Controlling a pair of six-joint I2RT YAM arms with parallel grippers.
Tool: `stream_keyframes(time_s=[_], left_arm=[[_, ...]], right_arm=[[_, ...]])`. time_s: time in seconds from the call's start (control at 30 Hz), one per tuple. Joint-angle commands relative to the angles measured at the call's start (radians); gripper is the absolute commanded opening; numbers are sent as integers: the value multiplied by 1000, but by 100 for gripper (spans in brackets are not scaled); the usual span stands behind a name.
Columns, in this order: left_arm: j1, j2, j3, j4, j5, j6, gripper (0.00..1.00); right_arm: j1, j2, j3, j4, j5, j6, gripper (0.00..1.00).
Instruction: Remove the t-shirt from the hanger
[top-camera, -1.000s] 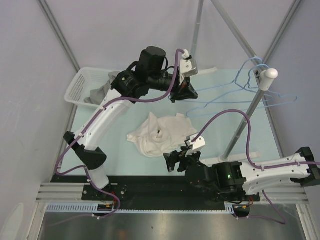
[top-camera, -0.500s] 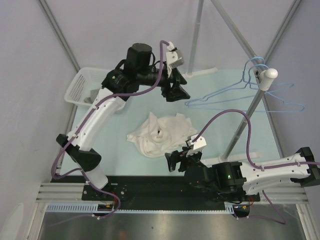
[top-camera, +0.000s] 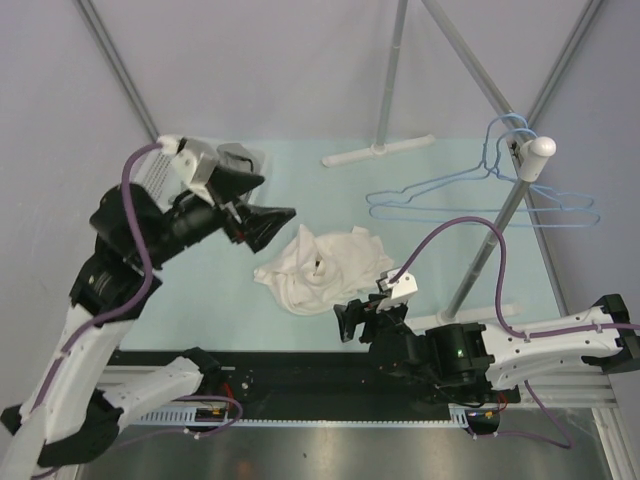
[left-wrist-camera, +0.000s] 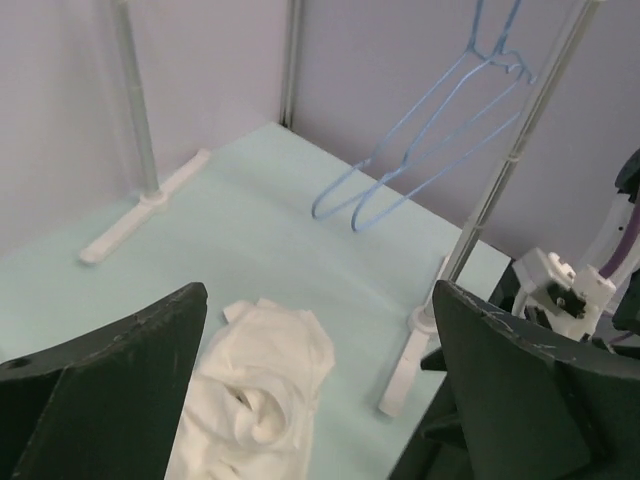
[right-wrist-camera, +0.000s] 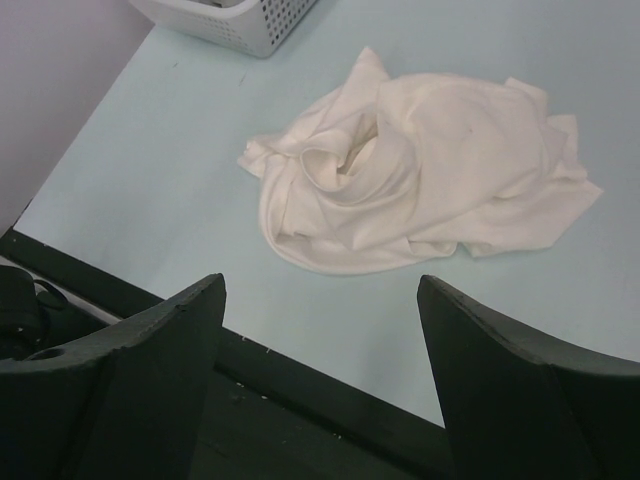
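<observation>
The white t-shirt (top-camera: 348, 260) is clear of the hangers and its middle fold (top-camera: 321, 269) is standing up. My left gripper carries on going down and closes on that fold.
The white t-shirt (top-camera: 325, 265) lies crumpled on the pale green table, off the hangers; it also shows as the t-shirt (left-wrist-camera: 260, 390) and the t-shirt (right-wrist-camera: 420, 180). Two bare blue wire hangers (top-camera: 480, 195) hang from the white peg (top-camera: 540, 147) at the right, and the same hangers (left-wrist-camera: 420, 150) show in the left wrist view. My left gripper (top-camera: 270, 200) is open and empty, raised left of the shirt and pointing towards it (left-wrist-camera: 320, 295). Just in front of the shirt, well above the near edge, my right gripper (top-camera: 345, 322) is open and empty (right-wrist-camera: 320, 290).
A white laundry basket (right-wrist-camera: 230, 15) stands at the far left, mostly hidden behind my left arm in the top view. A pole with a white foot (top-camera: 378, 152) stands at the back. The slanted pole (top-camera: 490, 250) carrying the peg meets the table right of the shirt.
My left gripper opened, let go of the blue hanger and pulled back to the left and nearer. The hanger swung back under the peg. The right arm stayed still.
</observation>
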Motion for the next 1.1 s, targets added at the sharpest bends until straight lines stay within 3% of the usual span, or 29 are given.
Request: stream_keyframes(time_s=[0.0,0.2,0.3,0.43,0.53,0.73,1.07], left_arm=[[6,-93,-216,-77,-196,-172,100],[6,-179,-568,-169,-367,-364,100],[7,-157,-645,-175,-388,-424,100],[4,-124,-750,-24,-353,-458,100],[0,-71,-784,62,-381,-476,100],[0,114,-779,257,-235,-460,100],[-32,451,-601,311,-310,-492,100]], right_arm=[[-1,-38,18,-37,73,87,82],[-34,-64,-4,-79,70,162,82],[-40,-67,-4,-87,60,175,82],[-40,-65,-2,-96,57,187,82],[-40,-64,-1,-110,54,204,82],[-40,-70,4,-123,57,219,82],[-37,-59,8,-136,55,241,82]])
